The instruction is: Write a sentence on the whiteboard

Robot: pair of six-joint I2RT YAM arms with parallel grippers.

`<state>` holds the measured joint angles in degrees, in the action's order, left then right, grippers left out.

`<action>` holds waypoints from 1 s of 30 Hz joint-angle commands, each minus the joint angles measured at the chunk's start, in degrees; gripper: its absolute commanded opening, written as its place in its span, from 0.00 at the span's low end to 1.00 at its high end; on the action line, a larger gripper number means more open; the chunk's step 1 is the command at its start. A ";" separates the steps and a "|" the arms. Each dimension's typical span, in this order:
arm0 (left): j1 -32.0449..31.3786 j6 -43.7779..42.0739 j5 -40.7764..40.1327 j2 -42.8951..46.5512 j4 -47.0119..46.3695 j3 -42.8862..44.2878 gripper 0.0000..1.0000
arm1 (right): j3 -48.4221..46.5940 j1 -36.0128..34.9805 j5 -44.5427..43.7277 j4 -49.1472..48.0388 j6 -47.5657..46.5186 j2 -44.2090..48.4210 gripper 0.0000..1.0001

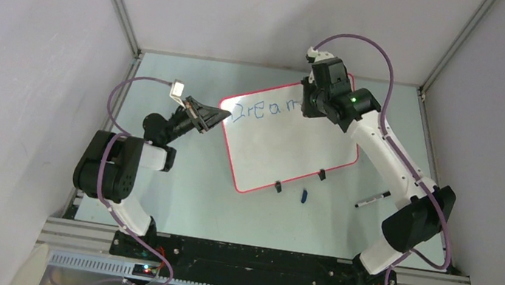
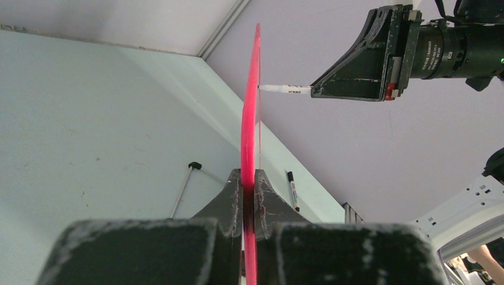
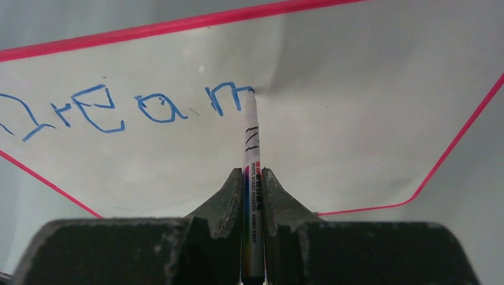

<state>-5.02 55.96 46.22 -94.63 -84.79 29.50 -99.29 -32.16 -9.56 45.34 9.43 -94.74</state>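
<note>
The m's last arch [image 3: 243, 89] stops at its top under the marker tip, so next my right gripper draws the arch's leg [image 3: 262, 113] down before beginning the next letter.
The whiteboard [image 1: 293, 152], white with a red-pink rim, lies tilted on the table with two black clip feet [image 1: 277, 186] at its near edge. My left gripper [image 1: 219, 117] is shut on its left rim, seen edge-on in the left wrist view [image 2: 250, 119]. The sentence [image 1: 267, 110] reads "Dream" in blue; it also shows in the right wrist view [image 3: 119, 110]. My right gripper [image 3: 253, 178] is shut on a whiteboard marker [image 3: 251, 154], whose tip touches the board at the end of the "m". In the left wrist view the marker [image 2: 285, 89] meets the board's face.
A blue cap [image 1: 305, 195] lies on the table just in front of the board. A second black marker [image 1: 373, 199] lies to the right near my right arm; it also shows in the left wrist view [image 2: 292, 190]. Enclosure walls stand on three sides.
</note>
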 commanded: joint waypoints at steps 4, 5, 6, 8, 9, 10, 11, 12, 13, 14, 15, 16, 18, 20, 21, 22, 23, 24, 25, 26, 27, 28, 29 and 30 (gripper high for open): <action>-1.07 -2.53 2.79 0.49 -3.01 1.17 0.00 | 4.51 0.19 0.42 -1.40 0.81 3.78 0.00; -1.06 -2.53 2.81 0.50 -3.01 1.18 0.00 | 4.79 0.18 0.44 -1.53 0.84 4.08 0.00; -1.05 -2.53 2.80 0.48 -3.05 1.18 0.00 | 5.28 0.17 0.43 -1.61 0.85 4.19 0.00; -1.05 -2.53 2.81 0.50 -3.06 1.17 0.00 | 5.47 0.19 0.50 -1.73 0.85 4.53 0.00; -1.09 -2.53 2.82 0.54 -3.02 1.18 0.00 | 5.35 0.22 0.51 -1.74 0.85 4.55 0.00; -1.06 -2.53 2.76 0.44 -3.01 1.18 0.00 | 5.07 0.20 0.55 -1.68 0.85 4.56 0.00; -1.05 -2.53 2.79 0.47 -3.01 1.13 0.00 | 4.81 0.20 0.48 -1.67 0.81 4.52 0.00; -1.05 -2.53 2.75 0.43 -3.01 1.17 0.00 | 4.10 0.18 0.41 -1.60 0.79 4.49 0.00; -1.05 -2.53 2.74 0.46 -3.01 1.17 0.00 | 3.62 0.22 0.29 -1.54 0.77 4.48 0.00; -1.05 -2.53 2.78 0.49 -3.01 1.18 0.00 | 2.86 0.19 0.27 -1.37 0.77 4.72 0.00; -1.11 -2.53 2.75 0.45 -3.01 1.18 0.00 | 2.56 0.22 0.12 -1.43 0.81 4.95 0.00; -1.13 -2.53 2.79 0.44 -3.01 1.18 0.00 | 2.15 0.20 0.05 -1.62 0.79 5.43 0.00; -1.06 -2.53 2.76 0.45 -3.01 1.18 0.00 | 1.87 0.30 -0.06 -1.96 0.82 6.42 0.00; -1.10 -2.53 2.76 0.43 -3.01 1.18 0.00 | 2.19 0.40 -0.10 -2.38 0.82 7.37 0.00; -1.08 -2.53 2.74 0.48 -3.01 1.18 0.00 | 2.52 0.50 -0.10 -2.55 0.83 7.68 0.00; -1.11 -2.53 2.74 0.49 -3.01 1.18 0.00 | 2.70 0.71 -0.15 -2.89 0.94 8.20 0.00; -1.09 -2.53 2.74 0.47 -3.01 1.18 0.00 | 2.98 0.93 -0.08 -3.02 0.94 8.44 0.00; -1.07 -2.53 2.74 0.44 -3.01 1.20 0.00 | 3.01 1.26 -0.06 -3.05 1.01 8.48 0.00; -1.05 -2.53 2.74 0.48 -3.01 1.19 0.00 | 2.99 1.42 -0.04 -2.95 1.02 8.40 0.00; -1.09 -2.55 2.74 0.49 -3.01 1.18 0.00 | 2.97 1.73 -0.07 -2.97 1.02 8.37 0.00; -1.06 -2.54 2.74 0.48 -3.01 1.18 0.00 | 2.96 1.92 -0.09 -3.02 1.03 8.24 0.00; -1.05 -2.53 2.74 0.53 -3.01 1.18 0.00 | 2.96 2.21 -0.10 -3.09 1.05 8.20 0.00; -1.05 -2.53 2.74 0.57 -3.01 1.13 0.00 | 2.78 2.38 -0.02 -3.25 1.04 8.02 0.00; -1.05 -2.53 2.76 0.58 -3.01 1.12 0.00 | 2.74 2.55 -0.02 -3.29 1.03 7.87 0.00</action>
<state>-5.02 55.96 46.26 -94.63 -84.82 29.50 -94.41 -30.46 -9.43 43.94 9.98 -87.81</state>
